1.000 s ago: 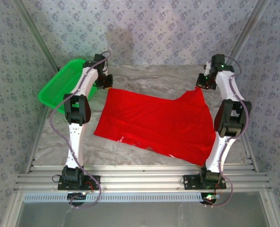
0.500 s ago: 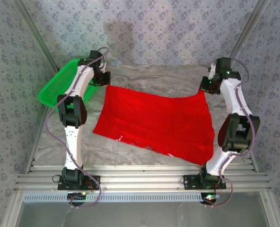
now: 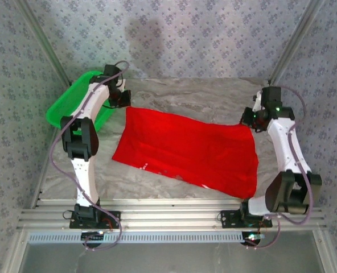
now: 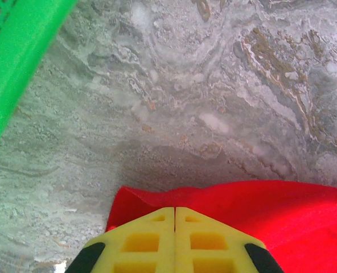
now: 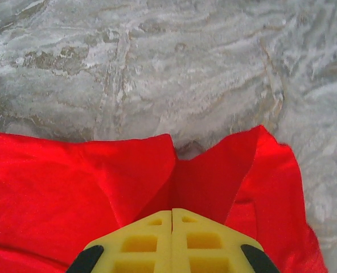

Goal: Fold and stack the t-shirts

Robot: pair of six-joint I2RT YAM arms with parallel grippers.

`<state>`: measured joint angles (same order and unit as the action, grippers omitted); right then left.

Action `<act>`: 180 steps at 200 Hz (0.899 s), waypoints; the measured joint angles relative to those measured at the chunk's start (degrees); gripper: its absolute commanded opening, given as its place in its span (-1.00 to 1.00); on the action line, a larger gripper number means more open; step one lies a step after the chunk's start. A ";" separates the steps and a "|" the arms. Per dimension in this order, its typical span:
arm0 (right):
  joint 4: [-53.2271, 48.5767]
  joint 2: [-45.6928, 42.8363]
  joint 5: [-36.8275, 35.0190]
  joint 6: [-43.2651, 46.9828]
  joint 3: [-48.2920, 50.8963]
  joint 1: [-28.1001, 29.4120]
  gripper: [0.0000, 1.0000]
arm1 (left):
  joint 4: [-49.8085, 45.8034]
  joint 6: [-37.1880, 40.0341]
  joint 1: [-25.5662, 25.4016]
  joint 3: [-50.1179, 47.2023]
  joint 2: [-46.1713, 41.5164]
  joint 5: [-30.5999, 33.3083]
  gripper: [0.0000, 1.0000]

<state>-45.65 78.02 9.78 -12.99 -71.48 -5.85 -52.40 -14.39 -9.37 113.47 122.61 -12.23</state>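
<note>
I should keep folding the corner of the red t-shirt nearer with my right gripper and let it go close to the t-shirt's near edge, as the red t-shirt's far edge [image 3: 185,117] is straight between both grippers.
The red t-shirt [image 3: 185,151] is spread with its far edge held up in the air and its near edge on the marble table, plain side up, with a bit of white print showing at its near left edge. My left gripper [image 3: 124,104] is shut on the shirt's far left corner [image 4: 151,199]; its yellow fingers [image 4: 140,242] are pressed together over the cloth. At the far right corner my right gripper [image 3: 248,118] is shut on the shirt [image 5: 214,176], which puckers into a fold just ahead of the yellow fingers [image 5: 205,242].
A green plastic basket [image 3: 72,105] sits at the table's far left, close to my left arm; its rim [image 4: 15,62] shows at the left of the left wrist view. Bare marble table [image 3: 202,94] lies beyond the shirt. Patterned walls enclose the sides.
Both grippers have kept hold of the far corners and moved up, the right one also nearer. The raised right corner has gone up further and the far edge is now stretched straight.
</note>
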 measured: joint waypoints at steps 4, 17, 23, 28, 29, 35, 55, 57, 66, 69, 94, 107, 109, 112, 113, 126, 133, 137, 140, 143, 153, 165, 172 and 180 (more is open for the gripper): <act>-0.02 -1.01 0.02 -0.48 0.98 0.00 -1.00 | 0.22 0.00 0.00 -0.55 -0.35 -0.11 -1.00; 0.02 -3.74 0.04 -1.77 3.87 -0.02 -1.00 | 1.53 -0.02 0.00 -2.86 -1.57 -0.33 -1.00; -0.22 -4.92 0.07 -2.40 5.11 -0.02 -1.00 | 2.03 -0.04 0.02 -4.24 -2.29 -0.46 -1.00; -0.28 -5.73 0.07 -2.84 6.01 -0.02 -1.00 | 2.36 -0.07 0.02 -5.22 -2.80 -0.48 -1.00; -0.28 -5.81 0.07 -2.89 6.12 -0.02 -1.00 | 2.38 -0.07 0.02 -5.49 -2.97 -0.50 -1.00; -0.44 -6.64 0.07 -3.30 7.06 -0.02 -1.00 | 2.75 -0.15 0.02 -6.73 -3.61 -0.61 -1.00; -0.94 -8.79 0.07 -4.46 9.68 -0.02 -1.00 | 3.74 -0.20 0.04 -10.95 -5.97 -0.61 -1.00; -0.96 -9.03 0.07 -4.57 9.94 -0.02 -1.00 | 3.82 -0.22 0.04 -11.26 -6.12 -0.61 -1.00; -1.05 -9.88 0.07 -5.22 11.04 -0.02 -1.00 | 4.39 -0.22 0.09 -13.31 -7.34 -0.59 -1.00; -1.14 -10.14 0.07 -5.31 11.41 -0.02 -1.00 | 4.48 -0.22 0.11 -13.90 -7.72 -0.59 -1.00; -2.51 -12.46 0.04 -6.97 13.53 -0.04 -1.00 | 5.16 -0.22 0.26 -17.84 -10.05 -0.37 -1.00; -3.06 -13.57 0.04 -7.43 14.12 -0.07 -1.00 | 5.75 -0.24 0.37 -19.41 -10.91 -0.17 -1.00; -3.13 -13.75 0.04 -7.54 14.21 -0.07 -1.00 | 5.84 -0.24 0.37 -19.67 -11.06 -0.17 -1.00; -3.23 -14.03 0.04 -7.63 14.32 -0.09 -1.00 | 5.99 -0.24 0.37 -20.06 -11.30 -0.17 -1.00; -3.26 -14.10 0.04 -7.63 14.36 -0.09 -1.00 | 6.05 -0.24 0.37 -20.24 -11.37 -0.13 -1.00; -3.93 -15.19 0.02 -8.09 14.67 -0.13 -1.00 | 6.21 -0.26 0.48 -21.55 -12.31 0.09 -1.00; -4.26 -15.85 0.02 -8.26 14.84 -0.20 -1.00 | 6.23 -0.26 0.63 -22.12 -12.72 0.22 -1.00; -4.39 -16.26 0.02 -8.41 14.99 -0.22 -1.00 | 6.27 -0.26 0.63 -22.36 -12.98 0.24 -1.00; -4.48 -16.57 0.04 -8.50 15.13 -0.24 -1.00 | 6.40 -0.26 0.63 -22.60 -13.14 0.28 -1.00; -4.59 -16.83 0.02 -8.61 15.26 -0.24 -1.00 | 6.56 -0.26 0.63 -22.86 -13.38 0.31 -1.00; -5.11 -17.86 0.04 -8.98 15.78 -0.28 -1.00 | 6.93 -0.33 0.66 -23.61 -13.88 0.50 -1.00; -5.68 -18.88 0.04 -9.53 16.46 -0.28 -1.00 | 7.56 -0.59 0.63 -24.65 -14.49 0.87 -1.00; -5.99 -19.43 0.04 -9.97 16.94 -0.28 -1.00 | 7.74 -0.70 0.63 -25.31 -14.80 1.03 -1.00; -6.36 -19.91 0.02 -10.43 17.42 -0.31 -1.00 | 8.04 -0.87 0.66 -26.14 -15.21 1.16 -1.00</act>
<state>-52.01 58.11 9.80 -23.42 -54.06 -6.15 -44.36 -15.27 -8.71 87.33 107.39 -11.07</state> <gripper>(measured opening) 0.064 0.044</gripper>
